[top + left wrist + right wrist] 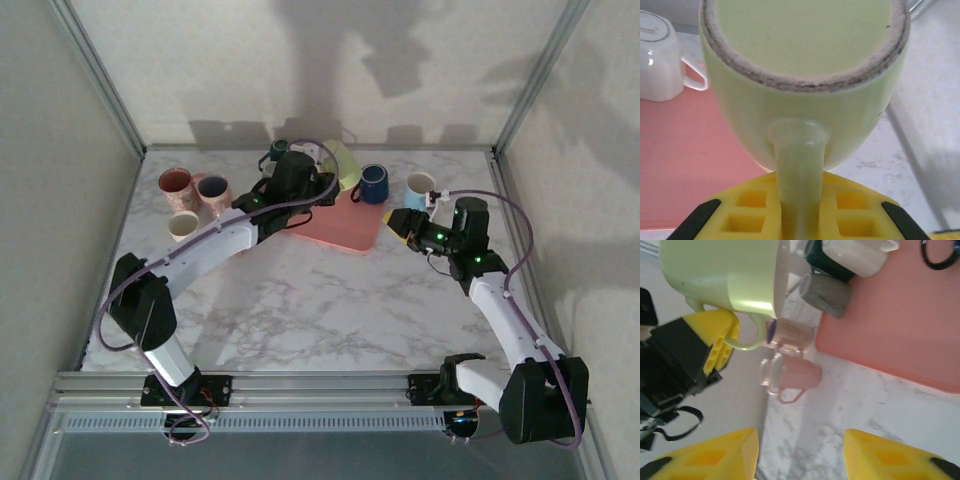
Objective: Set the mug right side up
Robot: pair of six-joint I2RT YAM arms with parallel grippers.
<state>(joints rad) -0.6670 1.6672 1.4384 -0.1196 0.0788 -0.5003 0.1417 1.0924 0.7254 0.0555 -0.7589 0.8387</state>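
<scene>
The mug handle's rim end (pixel 760 331) is clear of the robot's left gripper, so the right gripper should keep going toward the pale green mug (pixel 347 164) until its fingers are on both sides of that end of the handle.
The mug (pixel 343 165) is pale green and hangs in the air over the far edge of the pink mat (pixel 345 228), tipped roughly onto its side. My left gripper (pixel 325 185) is shut on its handle. In the left wrist view the mug's unglazed base ring (pixel 805 75) faces the camera, and the handle (pixel 797 165) runs down between the yellow fingers of the left gripper (pixel 799 212). The right wrist view has the mug (pixel 725 275) at upper left. My right gripper (pixel 400 222) stands open by the mat's right edge, nothing between its fingers (pixel 800 455).
A blue mug (pixel 374 184) and a light blue mug (pixel 420 187) stand right of the held mug. Four mugs (pixel 190 195) cluster at far left, and a dark green one (pixel 278 152) sits behind the left arm. A white mug (pixel 657 60) lies on the mat.
</scene>
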